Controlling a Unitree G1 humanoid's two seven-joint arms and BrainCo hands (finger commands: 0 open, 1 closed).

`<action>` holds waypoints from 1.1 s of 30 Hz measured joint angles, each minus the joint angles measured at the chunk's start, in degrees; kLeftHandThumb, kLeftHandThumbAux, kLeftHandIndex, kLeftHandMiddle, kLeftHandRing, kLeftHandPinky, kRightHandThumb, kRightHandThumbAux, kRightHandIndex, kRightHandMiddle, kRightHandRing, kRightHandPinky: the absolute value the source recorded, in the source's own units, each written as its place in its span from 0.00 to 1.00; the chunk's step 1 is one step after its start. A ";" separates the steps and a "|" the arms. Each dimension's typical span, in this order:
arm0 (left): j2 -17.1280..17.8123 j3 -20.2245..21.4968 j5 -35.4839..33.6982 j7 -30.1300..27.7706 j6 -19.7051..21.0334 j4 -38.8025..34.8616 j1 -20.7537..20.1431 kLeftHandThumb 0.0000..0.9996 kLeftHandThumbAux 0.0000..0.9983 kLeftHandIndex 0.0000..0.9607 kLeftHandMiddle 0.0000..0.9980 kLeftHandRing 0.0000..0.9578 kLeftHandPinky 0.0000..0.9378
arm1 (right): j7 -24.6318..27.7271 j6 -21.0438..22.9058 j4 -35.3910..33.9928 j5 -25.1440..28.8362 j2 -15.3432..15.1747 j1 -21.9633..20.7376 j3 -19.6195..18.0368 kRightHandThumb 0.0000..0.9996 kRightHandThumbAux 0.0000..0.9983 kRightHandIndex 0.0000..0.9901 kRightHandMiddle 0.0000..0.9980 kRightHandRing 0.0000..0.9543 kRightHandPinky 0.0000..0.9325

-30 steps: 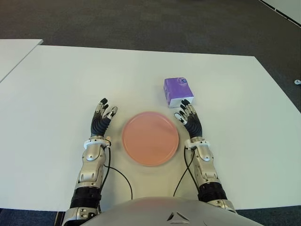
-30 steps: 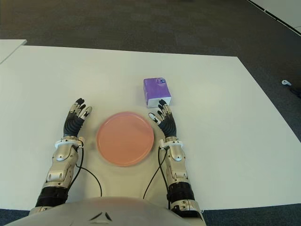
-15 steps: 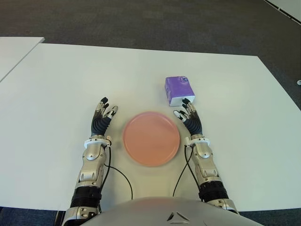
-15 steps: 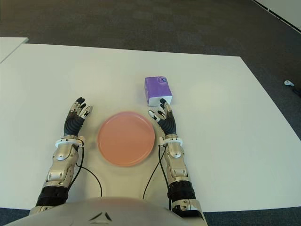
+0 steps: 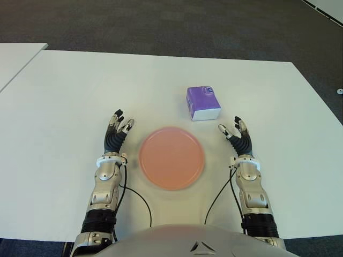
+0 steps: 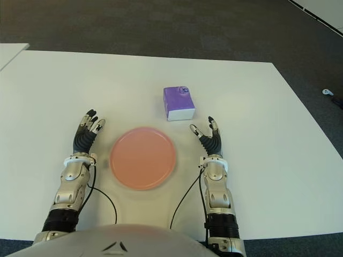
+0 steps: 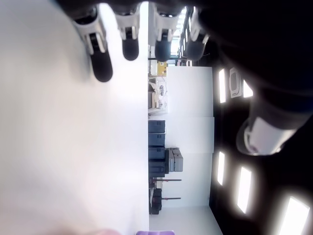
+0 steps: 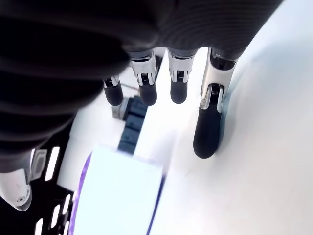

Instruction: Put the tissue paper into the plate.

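Note:
I expect the tissue pack (image 5: 203, 103) to squash inward and wrinkle when I lift it, because the purple wrapper has rounded, uneven edges (image 5: 199, 88).
A purple tissue pack (image 5: 203, 103) with a white front face lies on the white table (image 5: 69, 96), just beyond the pink plate (image 5: 171, 157). My right hand (image 5: 239, 139) is to the right of the plate and a short way nearer than the pack, apart from it, fingers spread and holding nothing. Its wrist view shows the straight fingers (image 8: 208, 120) with the pack (image 8: 117, 196) ahead of them. My left hand (image 5: 116, 135) shows left of the plate, fingers extended and empty. The plate holds nothing.
A second white table edge (image 5: 16, 59) shows at the far left, separated by a gap. Dark carpet (image 5: 161, 24) lies beyond the table. Thin black cables (image 5: 136, 201) run from both wrists across the table near the front edge.
My right hand has drawn away from the tissue pack, moving right and slightly nearer; it was at the pack's front edge before. The pack, plate and left hand stay put.

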 measured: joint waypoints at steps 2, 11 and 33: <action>0.01 -0.01 0.00 0.00 -0.15 -0.02 -0.09 0.00 0.56 0.00 0.00 0.00 0.00 | -0.51 0.18 -0.90 -0.16 -2.24 -3.55 -1.69 0.22 0.55 0.00 0.00 0.00 0.00; 0.01 0.09 -0.03 0.00 -0.72 0.36 -0.05 0.00 0.57 0.00 0.00 0.00 0.00 | -5.46 -5.24 -1.98 -4.67 -8.63 -20.15 -2.49 0.20 0.50 0.00 0.00 0.00 0.00; 0.02 0.38 -0.08 0.00 -0.97 0.34 0.23 0.00 0.56 0.00 0.00 0.00 0.00 | -0.06 -8.32 4.20 -7.66 -11.49 -34.38 4.70 0.35 0.45 0.00 0.00 0.00 0.00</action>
